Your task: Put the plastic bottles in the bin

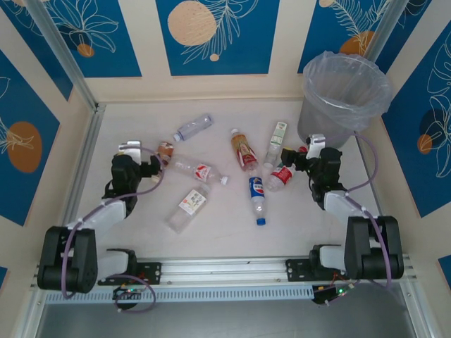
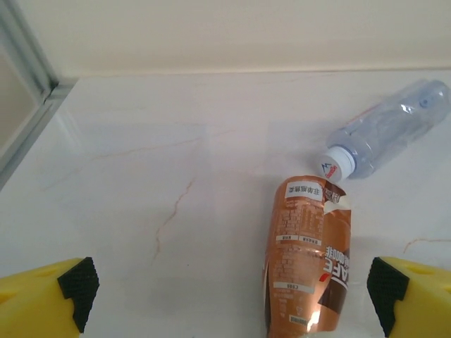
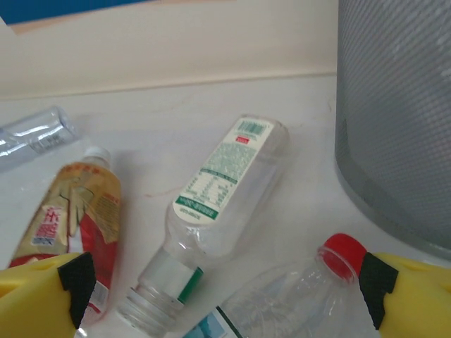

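The clear white-labelled bottle's bottom end [image 1: 174, 224] is free of other bottles, so I should keep my left gripper moving toward the body [image 1: 182, 215] below its label and close it there.
Several plastic bottles lie scattered on the pale table. My left gripper [image 1: 153, 166] [image 2: 229, 294] is open, and an orange-brown labelled bottle [image 1: 165, 151] [image 2: 309, 257] lies between its yellow fingers, nearer the right one. A plain clear bottle [image 1: 192, 127] [image 2: 391, 134] lies just beyond it. My right gripper [image 1: 290, 162] [image 3: 225, 299] is open around a clear red-capped bottle [image 1: 280, 176] [image 3: 310, 296]. Ahead of it lie a green-white labelled bottle [image 1: 276, 143] [image 3: 225, 179] and a yellow-red one [image 1: 244, 150] [image 3: 74, 218]. The grey bin [image 1: 345, 91] [image 3: 398, 120] stands at the back right, close to the right gripper.
A blue-labelled bottle [image 1: 257, 197], a red-white labelled one [image 1: 199, 170] and a clear white-labelled one [image 1: 189, 204] lie mid-table. An aluminium rail [image 1: 79, 162] [image 2: 28, 127] borders the left edge. Walls close in at the back and sides.
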